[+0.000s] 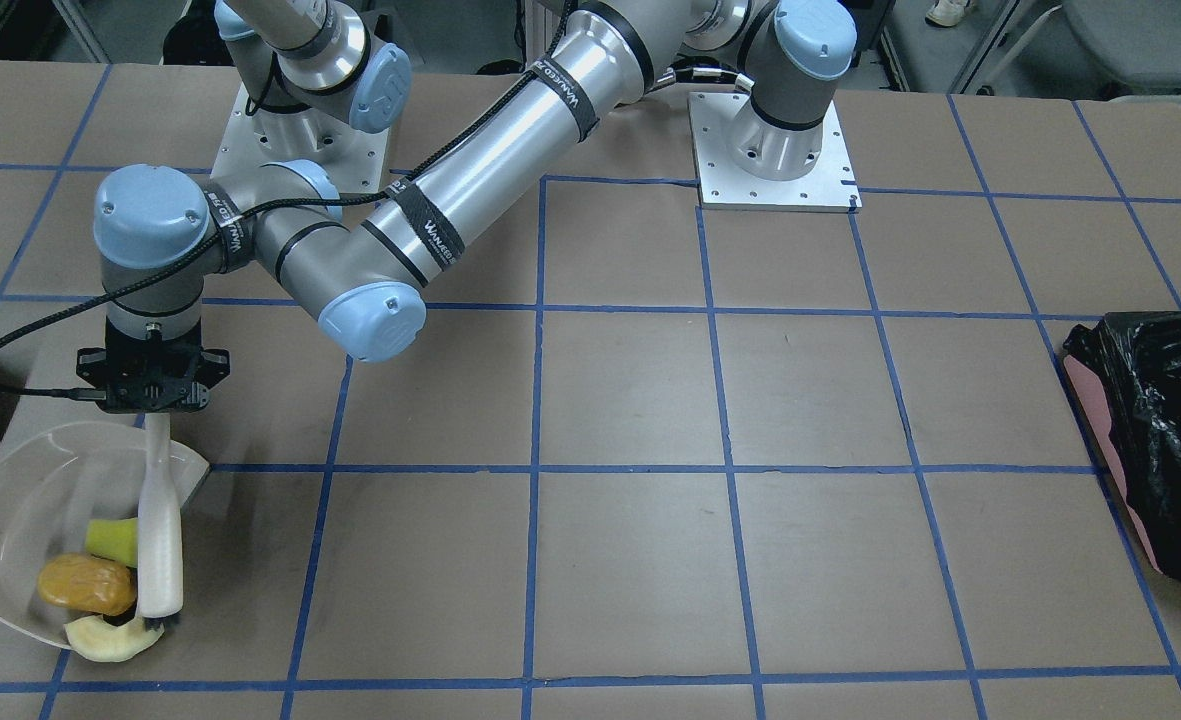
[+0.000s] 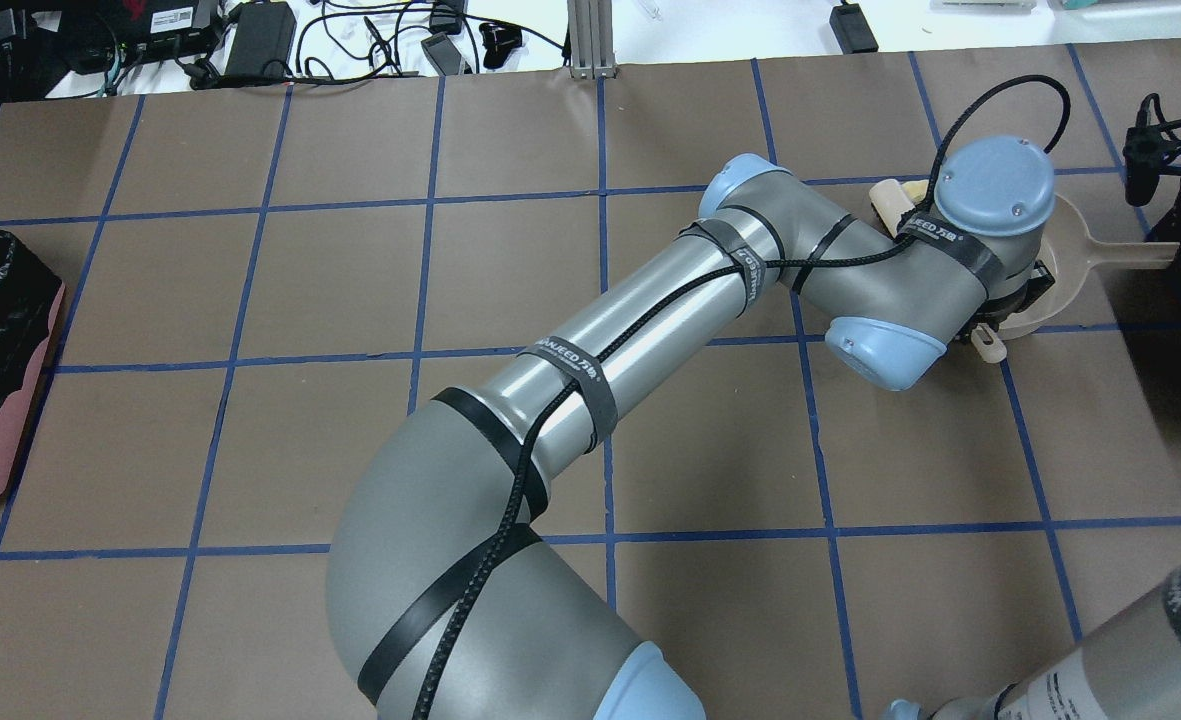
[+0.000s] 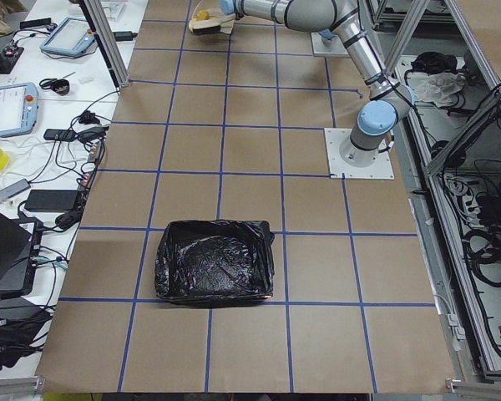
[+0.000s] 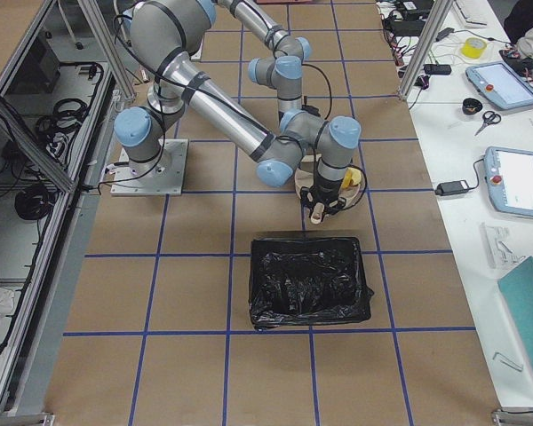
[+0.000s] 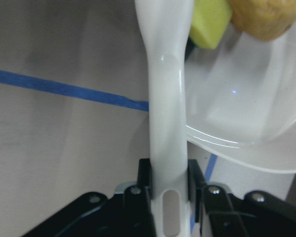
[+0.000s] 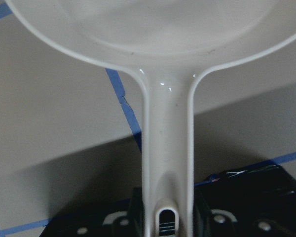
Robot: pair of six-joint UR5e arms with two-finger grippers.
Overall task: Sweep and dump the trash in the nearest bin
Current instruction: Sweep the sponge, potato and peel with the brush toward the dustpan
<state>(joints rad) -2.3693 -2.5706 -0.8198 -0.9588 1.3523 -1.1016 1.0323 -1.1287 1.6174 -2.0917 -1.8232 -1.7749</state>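
Observation:
The pale crescent slice [image 1: 110,640] sticks out past the dustpan's edge, so next I pull my left gripper back, angle the brush behind the slice [image 1: 197,652] and push it in.
My left gripper [image 1: 155,405] reaches across the table and is shut on the white handle of a brush [image 1: 160,540]; the wrist view shows its fingers clamped on the handle [image 5: 165,123]. The brush head rests at the lip of a pale dustpan [image 1: 20,510]. The brown lump [image 1: 85,585] and the yellow sponge wedge [image 1: 115,540] lie inside the pan. The pale crescent slice [image 1: 105,640] lies at the pan's lip, against the bristles. My right gripper [image 6: 166,202] is shut on the dustpan handle [image 6: 167,148].
A black-bagged bin [image 4: 309,280] stands close to the dustpan, on the robot's right end of the table. A second black-bagged bin [image 1: 1160,440] stands at the far opposite end. My left arm's long link [image 2: 630,330] stretches diagonally over the table's middle.

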